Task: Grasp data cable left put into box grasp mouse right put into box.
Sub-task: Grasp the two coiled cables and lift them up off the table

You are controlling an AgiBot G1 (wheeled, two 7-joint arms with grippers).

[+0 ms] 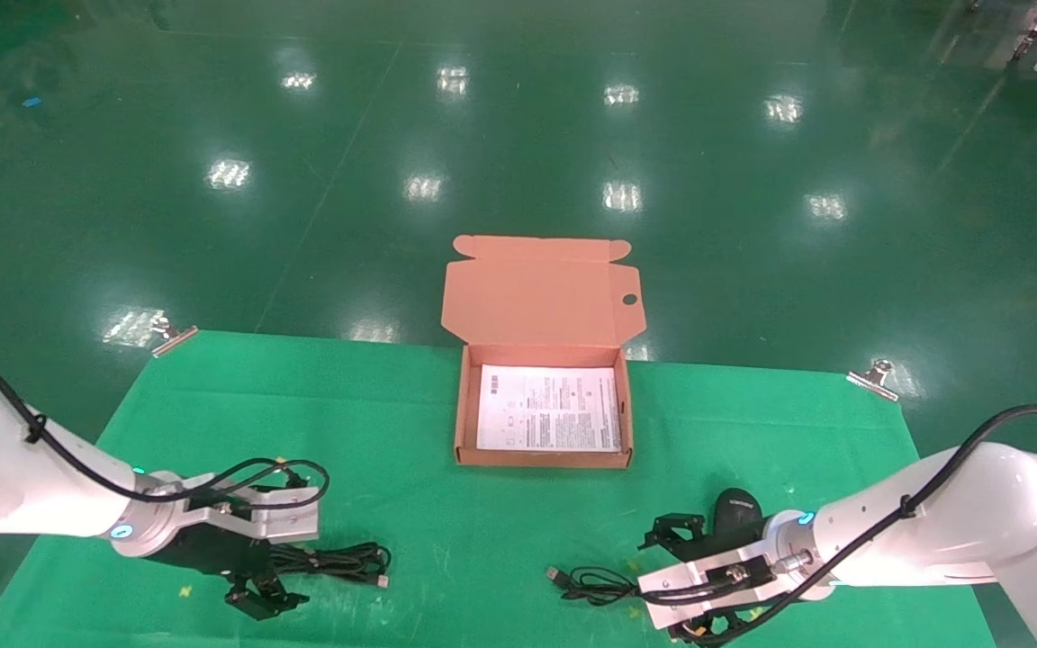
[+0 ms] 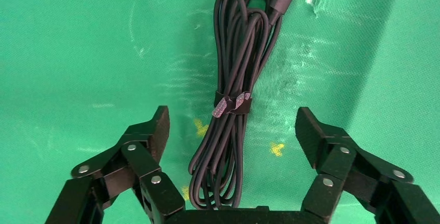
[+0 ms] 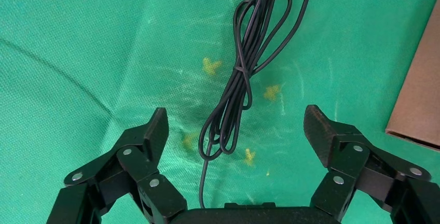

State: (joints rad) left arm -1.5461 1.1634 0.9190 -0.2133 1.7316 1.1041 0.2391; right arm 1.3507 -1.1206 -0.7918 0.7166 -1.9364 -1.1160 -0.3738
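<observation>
The data cable (image 1: 333, 561) will stay together in one tight bundle when the robot lifts it, because a strap (image 2: 233, 103) holds the loops tight at the middle.
The data cable (image 1: 338, 562) lies in a long strapped bundle on the green cloth at front left. My left gripper (image 1: 292, 560) is open and straddles its near end; in the left wrist view the data cable (image 2: 233, 79) runs between the two fingers of the left gripper (image 2: 232, 123), apart from both. The mouse (image 1: 734, 511) lies at front right, partly hidden by my right gripper (image 1: 670, 587). That gripper is open over the mouse's cord (image 1: 590, 583), which also shows in the right wrist view (image 3: 244, 68) between the fingers of the right gripper (image 3: 236, 123). The box (image 1: 464, 423) stands open in the middle.
A white leaflet (image 1: 550, 409) lies flat in the box, whose lid leans away. A box corner (image 3: 420, 99) shows in the right wrist view. The green cloth (image 1: 446, 522) is held by metal clips (image 1: 172, 337) at the far corners. Small yellow marks (image 2: 277, 149) dot the cloth.
</observation>
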